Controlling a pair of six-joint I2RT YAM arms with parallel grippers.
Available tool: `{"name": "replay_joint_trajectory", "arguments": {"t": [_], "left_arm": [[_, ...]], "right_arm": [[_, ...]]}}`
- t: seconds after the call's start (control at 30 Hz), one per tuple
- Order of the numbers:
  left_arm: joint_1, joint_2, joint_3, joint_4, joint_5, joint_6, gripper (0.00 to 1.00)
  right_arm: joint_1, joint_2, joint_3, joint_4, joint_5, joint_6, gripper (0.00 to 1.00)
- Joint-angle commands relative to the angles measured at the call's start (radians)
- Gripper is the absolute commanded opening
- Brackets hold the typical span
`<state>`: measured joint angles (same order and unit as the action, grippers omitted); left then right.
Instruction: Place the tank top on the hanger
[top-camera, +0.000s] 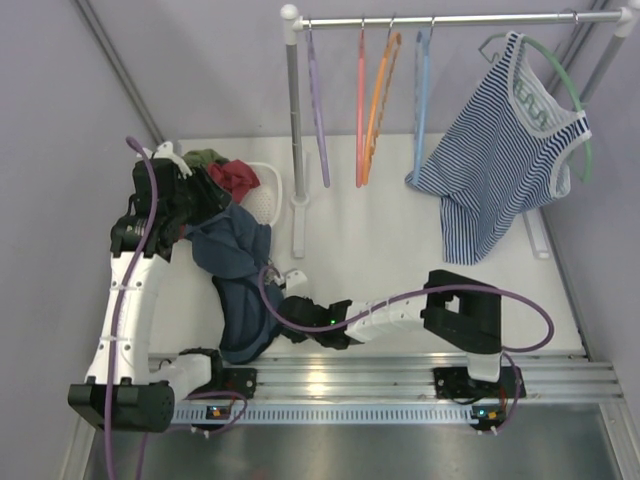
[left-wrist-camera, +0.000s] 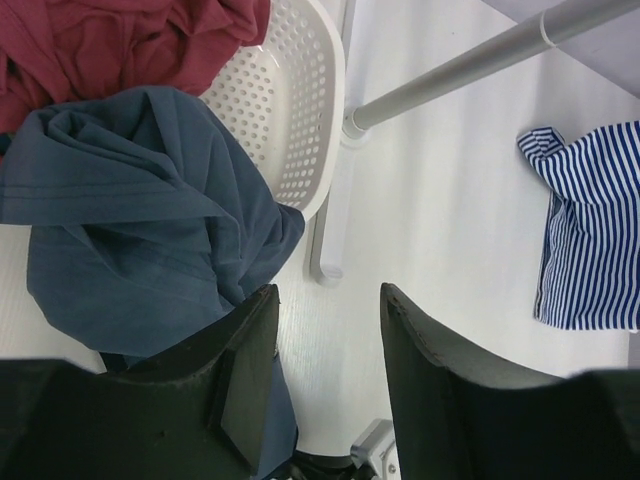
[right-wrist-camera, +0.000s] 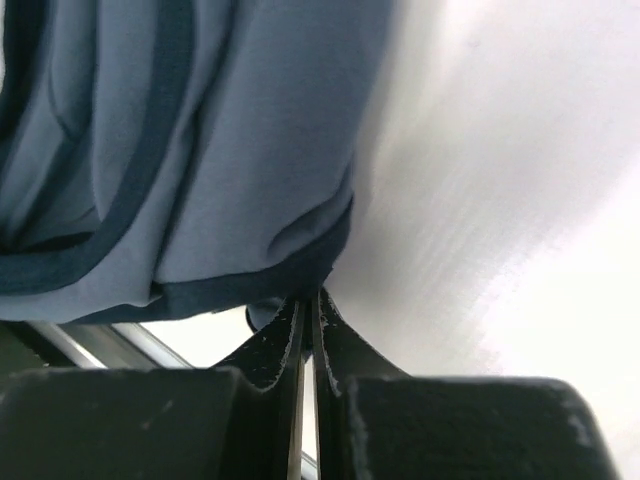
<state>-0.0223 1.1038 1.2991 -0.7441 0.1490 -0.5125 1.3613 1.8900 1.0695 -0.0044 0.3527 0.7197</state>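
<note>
The robot's right gripper pinches the tank top's dark hem (right-wrist-camera: 322, 252), so its open left gripper should go on moving toward the free hem (right-wrist-camera: 205, 291) beside that pinch before it closes there.
The navy tank top (top-camera: 240, 270) trails from the white basket down across the table toward the near edge. In the left wrist view the tank top (left-wrist-camera: 140, 230) lies bunched against the basket. My left gripper (left-wrist-camera: 330, 295) is open just right of the cloth, with bare table between its fingers; from above it (top-camera: 210, 200) sits by the basket. My right gripper (right-wrist-camera: 310, 295) is shut, its tips pinching the dark hem of the tank top (right-wrist-camera: 200, 150) low over the table (top-camera: 275, 322). The light-blue hanger (top-camera: 421, 90) hangs on the rail at the back.
A white perforated basket (top-camera: 265, 190) holds a red garment (top-camera: 235, 178). The rack's pole (top-camera: 293, 130) stands beside it. On the rail hang purple (top-camera: 318, 110), coral (top-camera: 360, 110) and orange (top-camera: 378, 100) hangers, and a striped top (top-camera: 500, 170) on a green hanger.
</note>
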Motion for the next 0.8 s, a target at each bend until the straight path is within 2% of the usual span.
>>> {"name": "replay_joint_trajectory", "arguments": {"t": [0.0, 0.17, 0.27, 0.4, 0.47, 0.6, 0.77], "left_arm": [[0.001, -0.032, -0.006, -0.014, 0.075, 0.020, 0.50], [-0.039, -0.033, -0.014, -0.015, 0.133, 0.035, 0.50], [-0.134, -0.021, -0.012, -0.014, 0.115, 0.035, 0.50], [-0.371, -0.004, -0.017, -0.005, 0.032, 0.019, 0.50], [-0.457, -0.010, -0.049, 0.009, 0.008, 0.006, 0.50], [-0.528, -0.048, -0.159, 0.044, 0.001, -0.017, 0.49], [-0.634, -0.079, -0.297, 0.116, 0.044, -0.076, 0.50]], "right_arm": [[0.018, -0.063, -0.015, -0.112, 0.126, 0.026, 0.00], [-0.002, -0.245, -0.111, -0.251, 0.265, 0.060, 0.00], [-0.031, -0.370, -0.144, -0.348, 0.347, 0.072, 0.00], [-0.074, -0.506, -0.158, -0.457, 0.414, 0.078, 0.00], [-0.097, -0.577, -0.171, -0.506, 0.431, 0.075, 0.00], [-0.160, -0.695, -0.210, -0.551, 0.440, 0.060, 0.00], [-0.194, -0.762, -0.227, -0.582, 0.443, 0.030, 0.00]]}}
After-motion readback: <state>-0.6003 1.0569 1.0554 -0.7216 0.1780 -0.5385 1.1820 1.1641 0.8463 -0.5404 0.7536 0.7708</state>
